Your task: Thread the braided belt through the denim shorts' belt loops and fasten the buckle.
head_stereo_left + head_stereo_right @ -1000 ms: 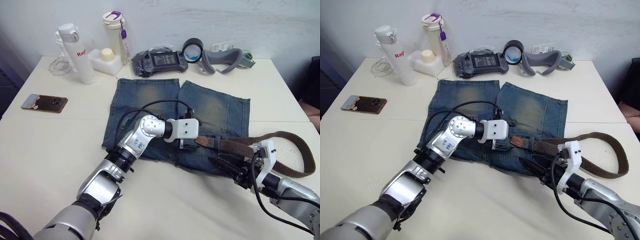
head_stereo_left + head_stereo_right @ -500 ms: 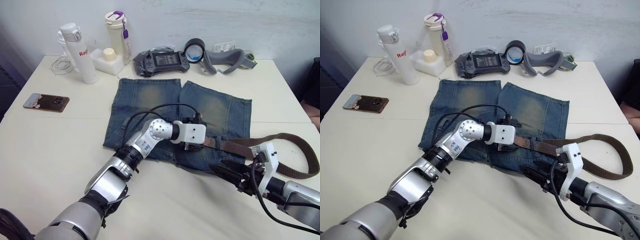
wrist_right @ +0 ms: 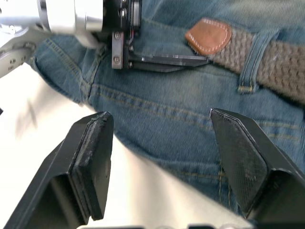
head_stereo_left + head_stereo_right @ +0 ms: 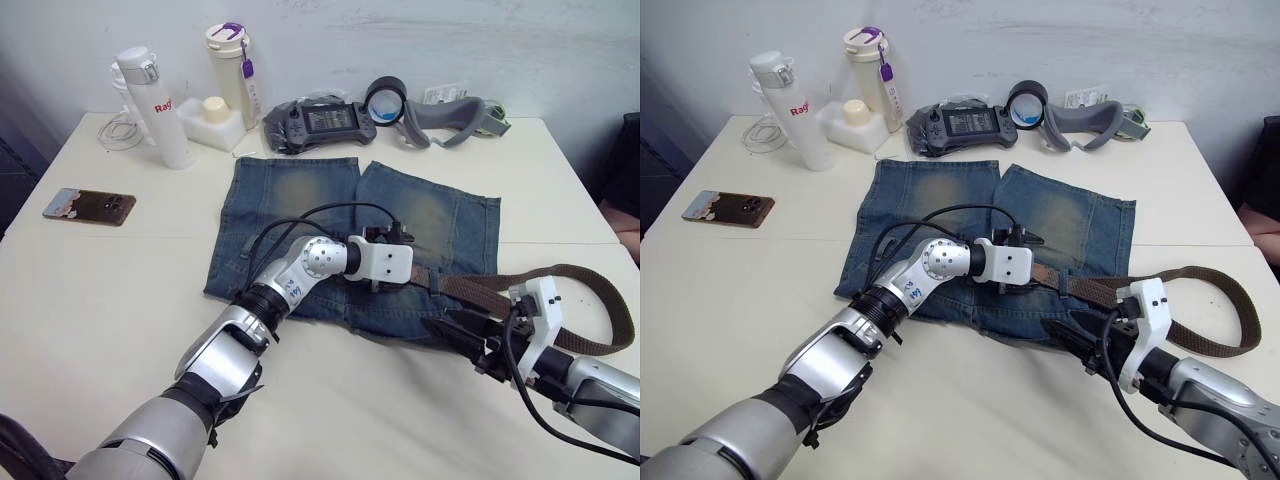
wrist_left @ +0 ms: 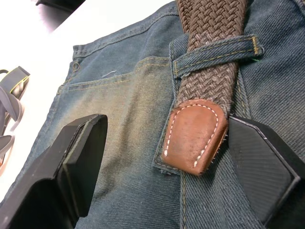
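The belt will slip through and leave the shorts flat when the robot pulls the belt's tip, because the braided belt (image 4: 472,293) curls loosely (image 4: 602,286) behind the belt loop.
The denim shorts (image 4: 300,200) lie flat in the middle of the table, waistband toward me. The braided belt (image 4: 590,275) curls on the table at the right, runs onto the waistband and passes under a belt loop (image 5: 214,55). Its brown leather tip (image 5: 193,136) pokes out past that loop. My left gripper (image 5: 164,131) is open over the waistband, and the tip rests against one finger (image 5: 257,162). My right gripper (image 3: 159,119) hovers open over the shorts' near edge, right of the left gripper (image 4: 408,270). The buckle is hidden.
A phone (image 4: 88,206) lies at the left. Along the back stand two bottles (image 4: 155,105) (image 4: 232,70), a white box (image 4: 212,120), a game controller (image 4: 320,122), a tape roll (image 4: 385,98) and a grey headset strap (image 4: 450,118).
My left gripper has slid to the right along the waistband, up to the belt's leather tip. The right gripper has risen slightly.
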